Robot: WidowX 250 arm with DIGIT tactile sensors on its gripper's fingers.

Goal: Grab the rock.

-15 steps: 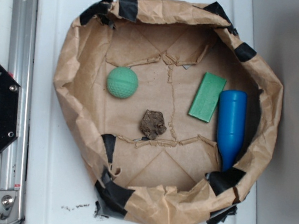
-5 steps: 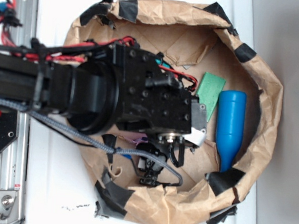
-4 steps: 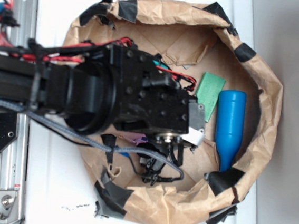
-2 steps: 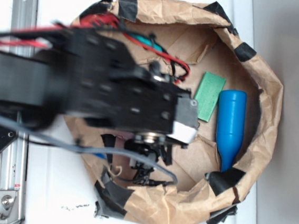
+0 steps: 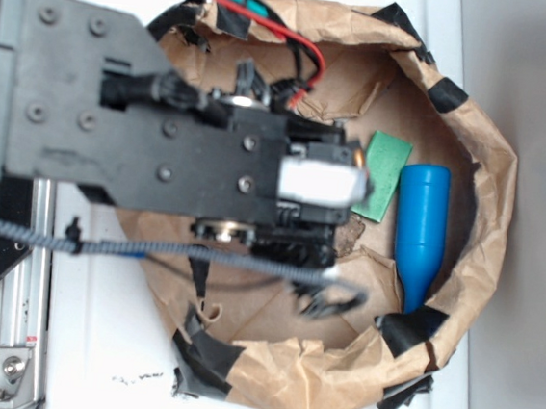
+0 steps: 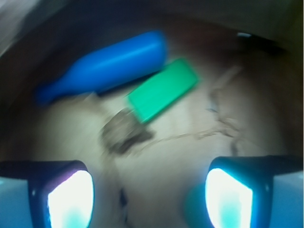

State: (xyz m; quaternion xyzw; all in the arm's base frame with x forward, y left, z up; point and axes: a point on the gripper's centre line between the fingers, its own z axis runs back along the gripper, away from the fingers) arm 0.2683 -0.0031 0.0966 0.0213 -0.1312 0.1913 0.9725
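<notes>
The rock is in front of my open fingers, up against the green block's corner (image 5: 364, 216), so my gripper should move forward and straddle the rock (image 5: 350, 234) before it closes.
The rock (image 6: 124, 130) is a blurred dark brown lump on the paper floor, ahead of my gripper (image 6: 149, 199) and touching the near corner of the green block (image 6: 161, 90). My gripper is open wide. Its two fingers (image 6: 66, 199) glow at the bottom corners of the wrist view with bare paper and a blurry green shape between them. In the exterior view a brown edge of the rock (image 5: 350, 234) peeks out beside the black arm (image 5: 163, 146). The arm hides the fingers there.
A blue bottle (image 5: 419, 233) lies along the right wall of the crumpled paper bag (image 5: 492, 187), beside the green block (image 5: 383, 172). A blurry green shape (image 6: 192, 209) sits by the right finger. Cables (image 5: 248, 260) hang across the bag.
The arm has risen toward the exterior camera and now looms larger. The rock lies further right than three seconds ago, against the green block.
</notes>
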